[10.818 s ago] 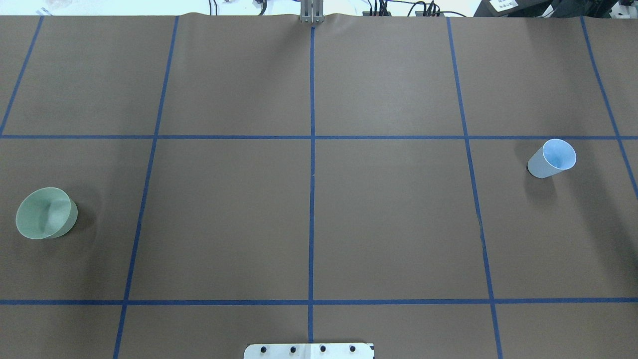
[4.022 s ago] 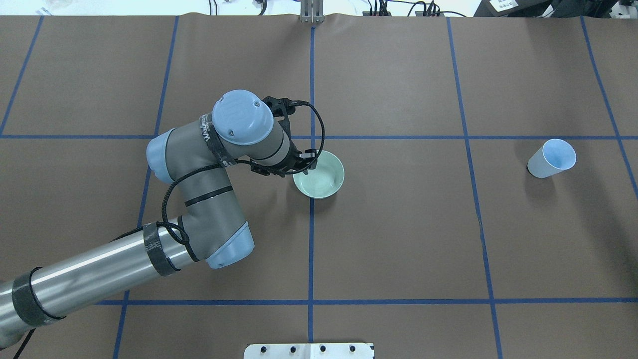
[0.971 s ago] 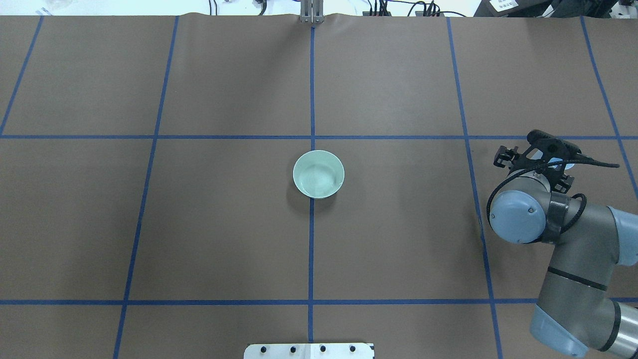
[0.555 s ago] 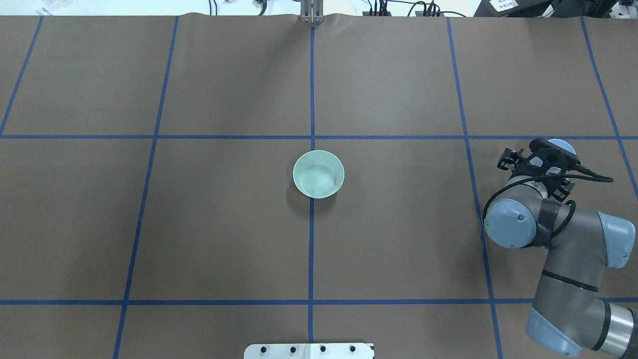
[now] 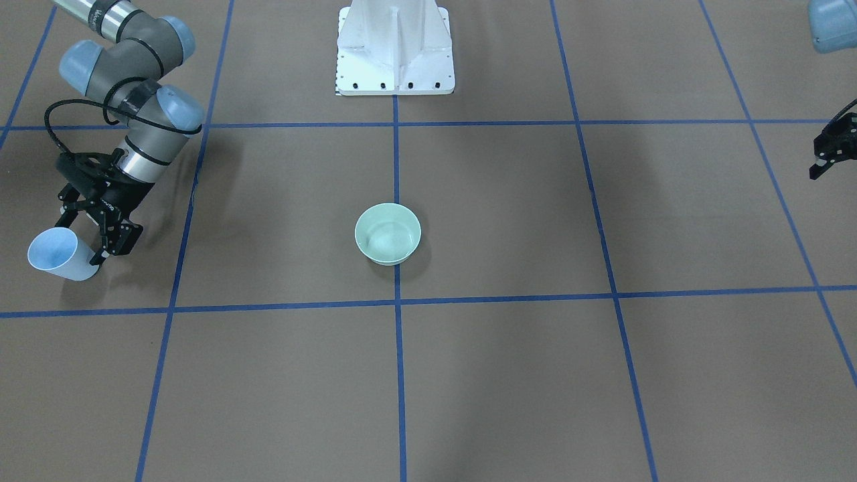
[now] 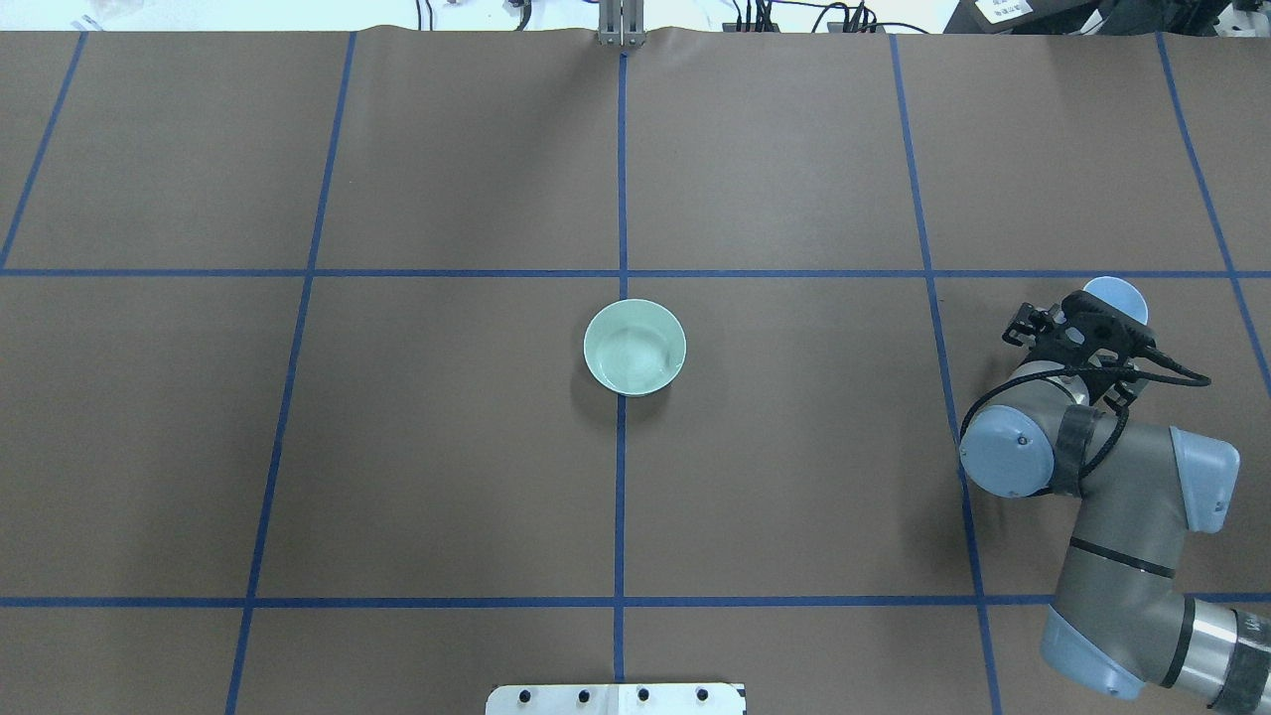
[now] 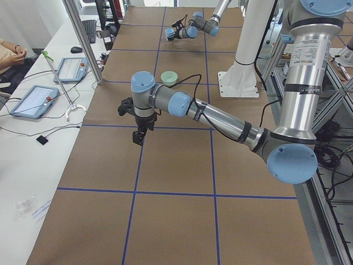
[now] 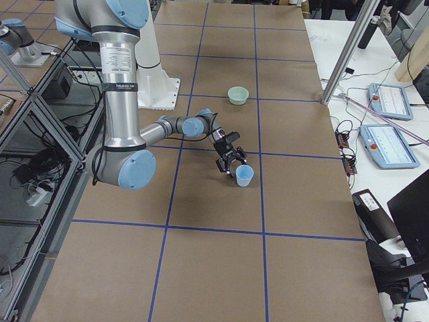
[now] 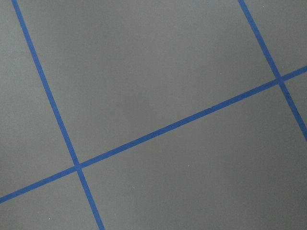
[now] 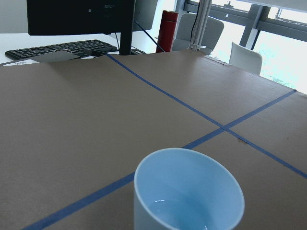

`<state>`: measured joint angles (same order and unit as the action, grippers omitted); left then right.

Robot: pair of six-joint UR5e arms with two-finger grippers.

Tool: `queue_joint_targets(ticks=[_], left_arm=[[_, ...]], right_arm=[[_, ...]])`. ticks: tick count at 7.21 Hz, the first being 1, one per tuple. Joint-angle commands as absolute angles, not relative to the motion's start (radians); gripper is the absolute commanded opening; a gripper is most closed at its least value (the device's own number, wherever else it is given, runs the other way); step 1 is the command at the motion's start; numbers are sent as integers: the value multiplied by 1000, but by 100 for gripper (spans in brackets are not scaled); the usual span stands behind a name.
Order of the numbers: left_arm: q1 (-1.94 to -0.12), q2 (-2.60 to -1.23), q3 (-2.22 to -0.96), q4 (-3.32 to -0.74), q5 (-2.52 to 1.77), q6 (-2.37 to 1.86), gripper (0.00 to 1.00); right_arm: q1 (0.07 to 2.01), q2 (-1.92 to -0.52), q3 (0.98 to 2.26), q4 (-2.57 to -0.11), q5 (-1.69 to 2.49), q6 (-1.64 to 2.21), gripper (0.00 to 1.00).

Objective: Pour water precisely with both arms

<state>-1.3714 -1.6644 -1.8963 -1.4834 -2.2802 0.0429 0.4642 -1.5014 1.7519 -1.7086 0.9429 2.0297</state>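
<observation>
The pale blue cup has faint glints low inside it, so its water should make a shallow pool in the mint-green bowl when I pour.
A pale blue cup stands upright at the table's right end, its rim peeking out past my right arm. Faint glints of water lie low inside it. My right gripper is open and low, with the cup just ahead of its fingertips and partly between them. A mint-green bowl sits alone at the centre line. My left gripper hangs above bare mat at the table's left end; I cannot tell whether it is open or shut.
The white pedestal base stands at the robot's side of the table. Blue tape lines grid the brown mat. A side bench holds tablets and cables, and a person's hands show beyond it.
Earlier the left arm set the bowl at the centre and withdrew. Over the last second the right gripper has come down low beside the cup, baring more of its rim.
</observation>
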Motion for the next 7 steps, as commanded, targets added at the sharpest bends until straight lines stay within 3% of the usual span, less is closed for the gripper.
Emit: queue_joint_targets(ticks=[1, 3, 6, 7], left_arm=[[-1371, -1664, -1901, -1483, -2281, 43, 100], [-1373, -1664, -1904, -1483, -2281, 43, 100], [-1373, -1663, -1905, -1483, -2281, 43, 100], [-1373, -1664, -1904, -1483, -2281, 43, 100]], right_arm=[[465, -1500, 1718, -1709, 934, 2049, 100], [474, -1500, 1688, -1709, 901, 2063, 99], [503, -1500, 1637, -1709, 868, 2065, 85], [514, -1494, 1635, -1709, 858, 2068, 59]])
